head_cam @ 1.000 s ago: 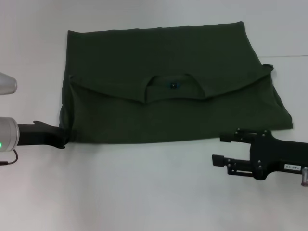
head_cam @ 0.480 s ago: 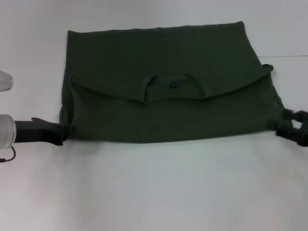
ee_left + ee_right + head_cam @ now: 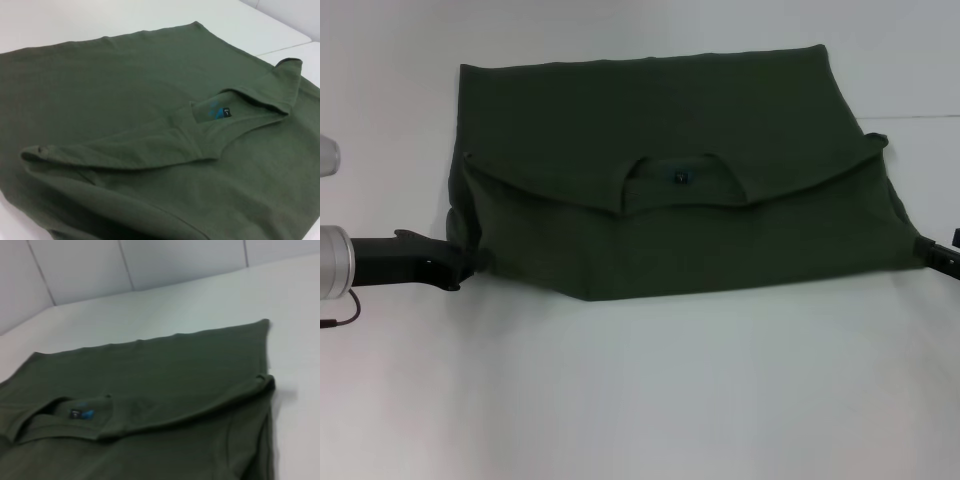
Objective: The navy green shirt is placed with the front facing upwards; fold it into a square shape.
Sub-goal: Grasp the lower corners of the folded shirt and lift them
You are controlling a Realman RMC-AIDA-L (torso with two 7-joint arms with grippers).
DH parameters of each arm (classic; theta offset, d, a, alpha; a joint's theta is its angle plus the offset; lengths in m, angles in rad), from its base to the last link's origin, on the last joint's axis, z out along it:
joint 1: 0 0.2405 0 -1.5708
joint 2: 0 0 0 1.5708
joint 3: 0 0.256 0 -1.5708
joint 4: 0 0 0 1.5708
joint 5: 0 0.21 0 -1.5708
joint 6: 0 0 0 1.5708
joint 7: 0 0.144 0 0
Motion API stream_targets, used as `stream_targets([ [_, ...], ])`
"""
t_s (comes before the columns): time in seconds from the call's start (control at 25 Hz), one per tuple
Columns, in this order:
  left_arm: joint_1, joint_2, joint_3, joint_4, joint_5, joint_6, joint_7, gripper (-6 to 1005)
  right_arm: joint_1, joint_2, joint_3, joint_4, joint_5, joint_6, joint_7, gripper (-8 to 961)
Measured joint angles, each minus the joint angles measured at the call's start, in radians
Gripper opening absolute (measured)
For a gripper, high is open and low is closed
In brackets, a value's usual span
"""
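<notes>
One end of the shirt's near edge has my left gripper at it, so my right gripper, facing the edge's loose end, should keep going inward and close there.
The navy green shirt lies on the white table, its collar end folded down over the body. The collar opening with its small blue label faces up near the middle. My left gripper is at the shirt's near left corner and touches the cloth, which is bunched and drawn inward there. My right gripper shows only as a dark tip at the picture's right edge, by the shirt's near right corner. The left wrist view looks across the shirt and label. The right wrist view shows the shirt from the other side.
The white table extends bare in front of the shirt. A seam between table sections runs past the shirt's right side. Grey wall panels stand behind the table's far edge.
My left gripper has risen a little at the shirt's near left corner, and the hem there now slants inward. My right gripper has swung out from the table's front to the near right corner.
</notes>
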Motion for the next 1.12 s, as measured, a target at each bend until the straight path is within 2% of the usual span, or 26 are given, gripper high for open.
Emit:
stream_targets([
  [0.48, 0.002, -0.004, 0.002, -0.001, -0.004, -0.006, 0.007, 4, 0.044, 0.001, -0.012, 0.047, 0.0, 0.107, -0.008, 740],
  [0.72, 0.003, -0.004, 0.001, 0.0, -0.004, -0.01, 0.007, 4, 0.055, 0.001, -0.065, 0.061, 0.0, 0.14, -0.002, 741],
  [0.92, 0.003, -0.004, 0.001, 0.001, -0.004, -0.018, 0.007, 4, 0.055, -0.001, -0.09, 0.071, 0.0, 0.166, 0.012, 711],
  [1.12, 0.003, -0.004, 0.0, 0.001, -0.004, -0.02, 0.007, 3, 0.054, -0.002, -0.092, 0.068, -0.001, 0.17, 0.016, 615],
])
